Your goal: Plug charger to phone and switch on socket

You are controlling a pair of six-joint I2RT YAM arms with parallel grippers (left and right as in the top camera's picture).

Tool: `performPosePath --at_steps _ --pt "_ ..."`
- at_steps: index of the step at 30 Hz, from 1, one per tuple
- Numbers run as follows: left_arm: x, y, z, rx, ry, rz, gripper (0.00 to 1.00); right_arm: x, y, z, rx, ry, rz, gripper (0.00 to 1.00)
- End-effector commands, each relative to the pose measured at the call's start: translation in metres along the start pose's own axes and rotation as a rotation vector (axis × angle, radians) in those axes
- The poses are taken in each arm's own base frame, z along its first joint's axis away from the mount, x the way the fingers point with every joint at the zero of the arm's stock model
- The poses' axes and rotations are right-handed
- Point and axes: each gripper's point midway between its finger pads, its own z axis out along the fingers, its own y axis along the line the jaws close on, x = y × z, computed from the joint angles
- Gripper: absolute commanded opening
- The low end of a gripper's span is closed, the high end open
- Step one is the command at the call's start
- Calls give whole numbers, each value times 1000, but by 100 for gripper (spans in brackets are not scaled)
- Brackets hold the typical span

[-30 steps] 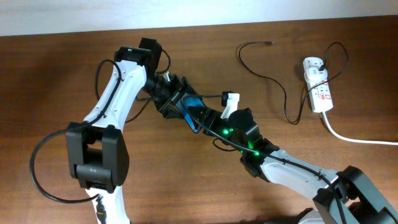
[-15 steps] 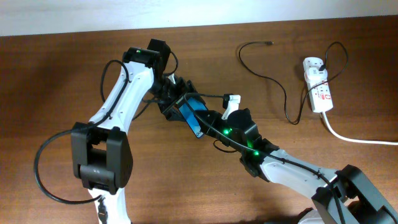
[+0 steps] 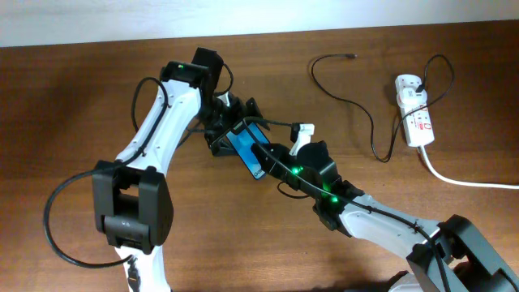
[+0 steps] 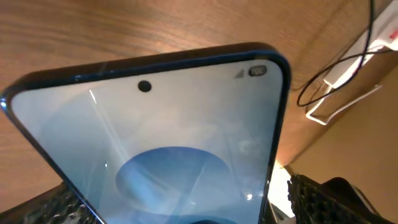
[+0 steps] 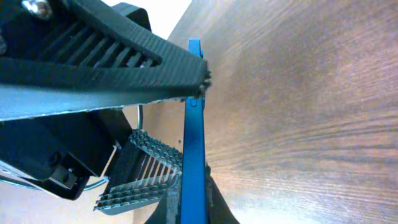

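My right gripper covers the phone's lower end (image 3: 257,169), where the charger must go, so next my left gripper takes the phone's upper end (image 3: 234,135) before my right gripper backs off.
The phone (image 3: 244,145), blue-screened with black edges, is held off the table mid-scene. My right gripper (image 3: 268,165) is shut on its lower end; the right wrist view shows the phone (image 5: 194,124) edge-on, clamped between the pads of that gripper (image 5: 194,208). My left gripper (image 3: 233,127) stands open around the phone's upper end. In the left wrist view the phone (image 4: 168,143) fills the frame, with gaps to both fingers (image 4: 323,199). The charger (image 3: 358,105) lies looped on the table, plug tip (image 3: 350,56) free, its white adapter (image 3: 408,83) in the socket (image 3: 418,120).
The socket's thick white cord (image 3: 466,180) runs off to the right edge. The two arms meet closely at mid-table. The left wrist view catches the cable (image 4: 336,68) and the socket (image 4: 390,31) at its far right.
My right gripper has shut on the phone's lower end. My left gripper has then opened off the phone and shifted slightly right.
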Motion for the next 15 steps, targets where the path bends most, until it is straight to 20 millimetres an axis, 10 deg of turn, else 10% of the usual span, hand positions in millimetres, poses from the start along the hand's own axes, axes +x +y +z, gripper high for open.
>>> performPosePath --at_steps 1,10,15 --pt "4 -39 -59 84 -161 232 99 7 12 1 -41 44 1 4" --pt "42 48 -221 -113 -593 349 99 -25 -6 -12 -46 83 142 4" --pt "54 83 -191 349 -588 294 99 -10 9 -16 -97 198 376 4"
